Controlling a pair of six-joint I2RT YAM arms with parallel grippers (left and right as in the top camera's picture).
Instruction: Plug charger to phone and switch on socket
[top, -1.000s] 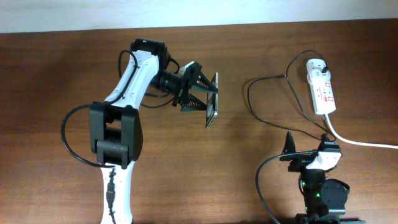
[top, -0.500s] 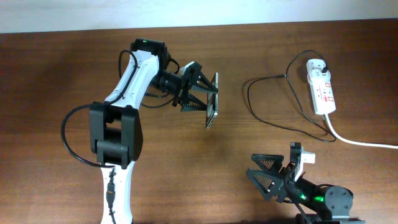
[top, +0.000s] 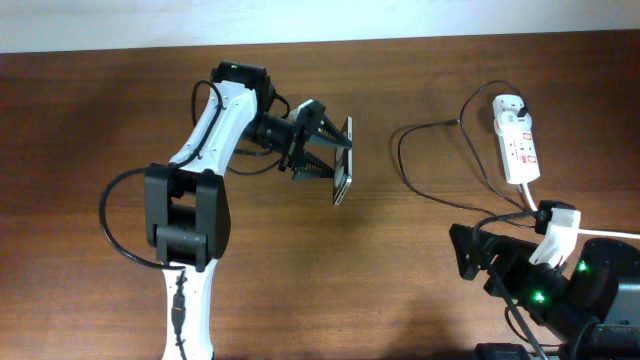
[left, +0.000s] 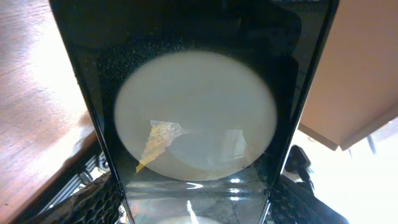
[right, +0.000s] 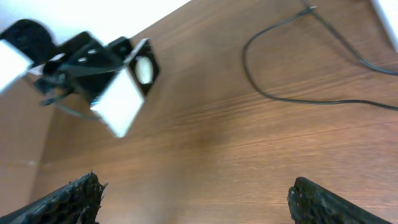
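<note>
My left gripper reaches across the phone's broad side (top: 344, 163). Next, my right gripper comes over and grips the phone by its near end (top: 341, 196) before the charger goes in.
My left gripper (top: 333, 152) is shut on the black glossy phone (top: 341, 186) and holds it on edge above the table's middle. In the left wrist view the phone (left: 193, 93) fills the frame between the fingers (left: 193, 208). The white socket (top: 517, 140) lies at the far right. The charger's black plug (top: 521, 103) sits in the socket, its thin cable (top: 402, 160) loops left, and the connector tip (top: 460, 122) lies on the wood. My right gripper (top: 472, 258) is open and empty near the front right; its view (right: 202, 205) shows the phone (right: 121, 102) and cable (right: 280, 93).
A thick white cord (top: 580, 228) runs from the socket to the right edge. The left arm (top: 190, 200) stretches from the front edge up the table's left half. A pale wall (top: 300, 20) borders the far edge.
My right arm has swung a little further right at the front right and turned, its open fingers still pointing left. The phone in my left gripper has shifted only slightly.
</note>
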